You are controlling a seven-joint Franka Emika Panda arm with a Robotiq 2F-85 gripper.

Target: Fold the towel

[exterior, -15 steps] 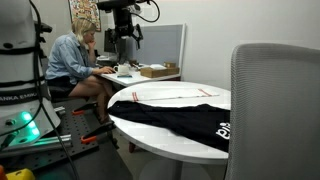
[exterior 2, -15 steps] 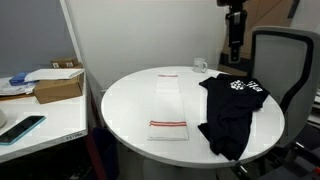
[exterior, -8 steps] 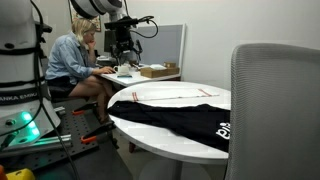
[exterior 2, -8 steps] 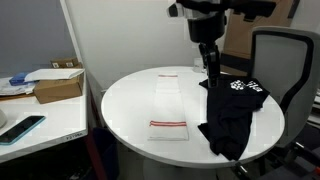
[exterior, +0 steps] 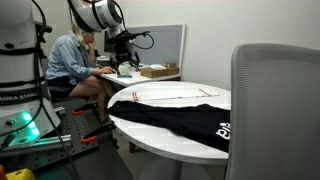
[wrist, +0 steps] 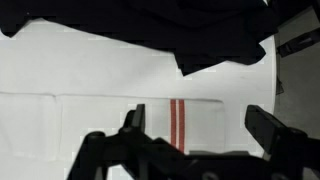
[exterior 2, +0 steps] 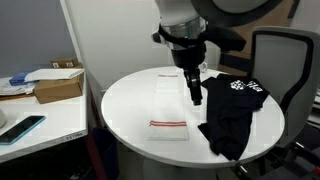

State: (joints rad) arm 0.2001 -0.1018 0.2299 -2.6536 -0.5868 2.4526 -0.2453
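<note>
The gripper's open fingers are high above the towel's striped end (exterior 2: 168, 126), clear of the black garment, so the gripper keeps going down until it pinches the towel's end edge (exterior 2: 169, 138).
The towel (exterior 2: 168, 106) is a small white cloth with thin red stripes, lying flat on the round white table (exterior 2: 125, 110). It also shows in an exterior view (exterior: 172, 96) and in the wrist view (wrist: 95, 120). My gripper (exterior 2: 193, 92) hangs open and empty above the towel's near end, next to the black garment (exterior 2: 232, 112). In the wrist view my gripper (wrist: 200, 128) has its fingers (wrist: 133, 120) spread over the red-striped end, with the black garment (wrist: 150, 30) above. In an exterior view my gripper (exterior: 122, 64) is high beyond the table.
A grey office chair (exterior 2: 285, 60) stands behind the table and fills the foreground in an exterior view (exterior: 275, 110). A side desk holds a cardboard box (exterior 2: 58, 86) and a phone (exterior 2: 22, 127). A person (exterior: 75, 65) sits at a desk.
The arm has come down over the towel. The cloths have not moved.
</note>
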